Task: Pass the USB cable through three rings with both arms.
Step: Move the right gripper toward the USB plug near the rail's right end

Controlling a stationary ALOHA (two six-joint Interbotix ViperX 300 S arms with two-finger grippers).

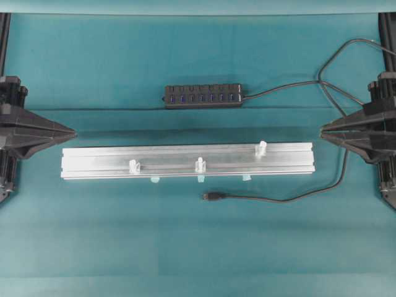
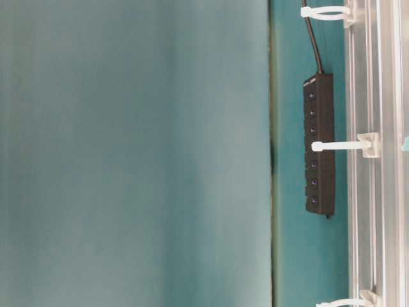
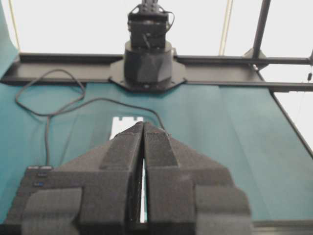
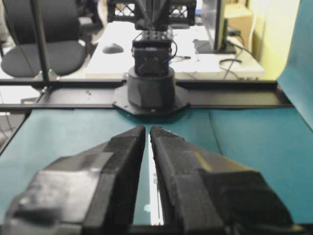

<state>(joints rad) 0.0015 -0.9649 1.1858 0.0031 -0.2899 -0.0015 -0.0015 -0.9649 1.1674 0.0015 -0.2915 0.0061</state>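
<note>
My right gripper keeps heading to the USB cable's plug (image 1: 213, 196) and closes around the cable (image 1: 231, 197), since the plug lies clear of the silver rail with open cloth around.
The USB cable's plug (image 1: 212, 196) lies on the teal cloth just in front of the silver rail (image 1: 185, 154). Its black cord (image 1: 291, 198) curves right and up past my right gripper. Three rings stand on the rail: left (image 1: 133, 166), middle (image 1: 200, 164) and right (image 1: 262, 147). In the table-level view they show as white loops (image 2: 339, 146). My left gripper (image 1: 73, 132) hovers off the rail's left end, shut and empty (image 3: 144, 125). My right gripper (image 1: 323, 132) points at the rail's right end, its jaws slightly apart with nothing between them (image 4: 148, 128).
A black multi-port hub (image 1: 203, 96) with blue sockets lies behind the rail, its cord looping at the far right (image 1: 337, 55). The hub also shows in the table-level view (image 2: 319, 144). Black frame posts stand at both table sides.
</note>
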